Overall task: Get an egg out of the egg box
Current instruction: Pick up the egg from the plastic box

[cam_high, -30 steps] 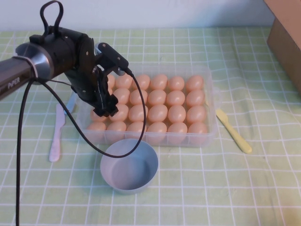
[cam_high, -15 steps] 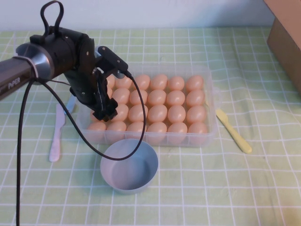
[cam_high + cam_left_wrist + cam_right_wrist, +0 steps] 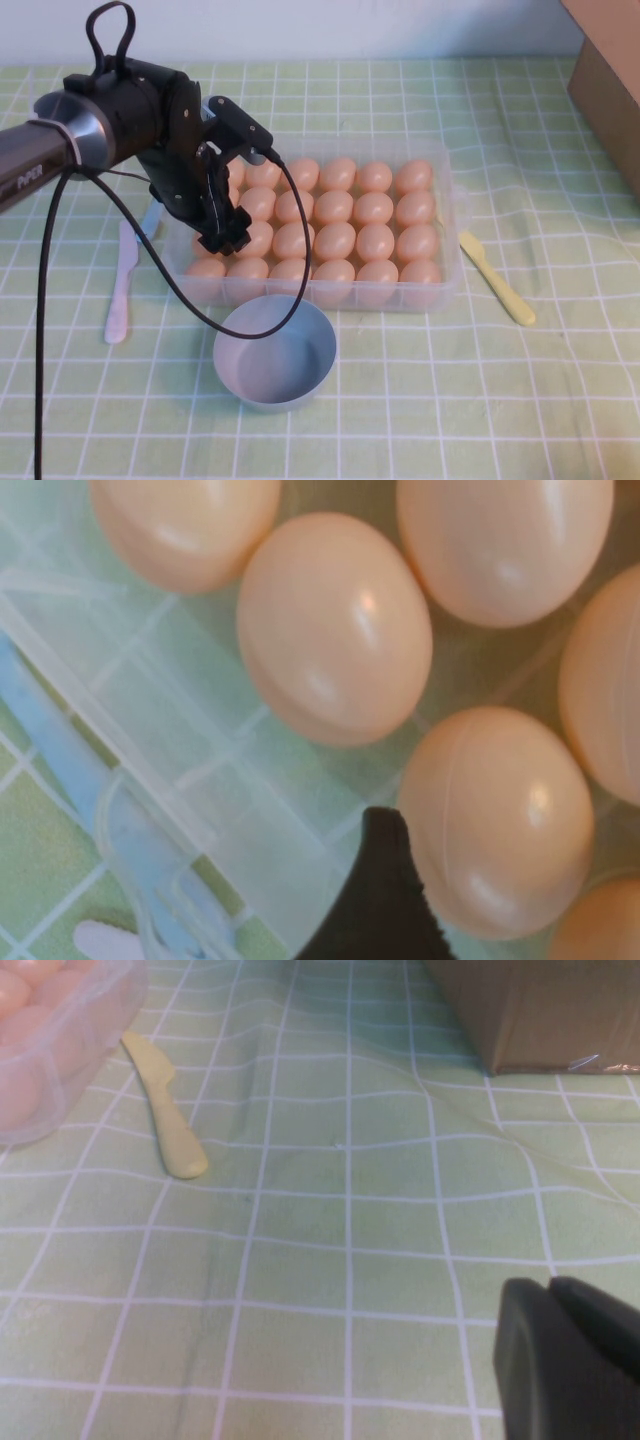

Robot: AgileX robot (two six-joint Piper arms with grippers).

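A gap (image 3: 295,815) lies between the egg (image 3: 497,822) and the side of the box. The egg will come loose and its neighbours will stay in place when I lift it.
The clear egg box (image 3: 452,215) sits mid-table, full of peach-orange eggs. My left gripper (image 3: 222,240) is lowered into its left end, near the front row. In the left wrist view one black finger (image 3: 385,900) stands beside one egg (image 3: 495,820), which still rests in the box; the other finger is out of view. The box wall (image 3: 150,770) runs beside it. My right gripper (image 3: 548,1290) is shut and empty, low over the cloth to the right of the box, and does not show in the high view.
A round grey-blue bowl (image 3: 275,352) stands just in front of the box. A white and a blue plastic knife (image 3: 120,285) lie to its left, a yellow one (image 3: 497,265) to its right. A cardboard box (image 3: 605,75) is at the far right.
The left gripper has stayed almost still inside the box over the last second. Nothing else moved.
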